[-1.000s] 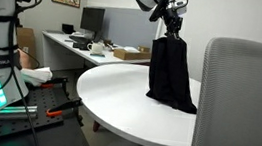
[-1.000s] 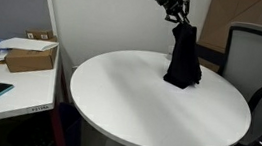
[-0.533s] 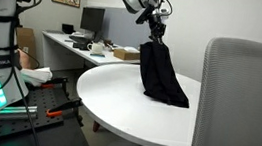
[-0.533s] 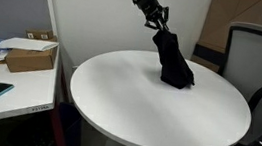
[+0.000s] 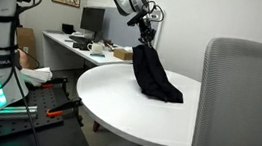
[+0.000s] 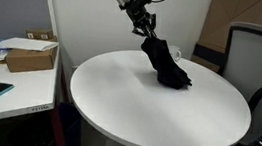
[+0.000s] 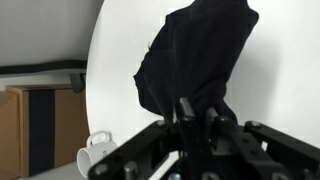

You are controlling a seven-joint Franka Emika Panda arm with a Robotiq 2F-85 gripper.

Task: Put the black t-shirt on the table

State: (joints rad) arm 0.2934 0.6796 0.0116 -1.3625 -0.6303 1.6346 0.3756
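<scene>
My gripper keeps lowering the t-shirt's top toward the clear tabletop (image 6: 130,77) and lets go there, as the black t-shirt's lower end (image 6: 174,78) is resting on the white table.
The black t-shirt (image 5: 154,74) hangs from my gripper (image 5: 141,42) and its lower end rests bunched on the round white table (image 5: 117,102). In the other exterior view the shirt (image 6: 164,64) slants from the gripper (image 6: 145,32) down to the table (image 6: 137,104). In the wrist view the shirt (image 7: 195,55) is pinched between the fingers (image 7: 196,108) over the white tabletop. The gripper is shut on the shirt's top.
A grey office chair (image 5: 243,107) stands at the table's near side; it also shows behind the table (image 6: 259,59). A white mug (image 7: 95,152) sits near the table edge. A desk with a monitor and boxes (image 5: 84,42) and a cardboard box (image 6: 29,58) stand beside it.
My gripper has moved sideways and lower with the shirt. The shirt hung nearly straight before; now it slants and more of it lies on the table.
</scene>
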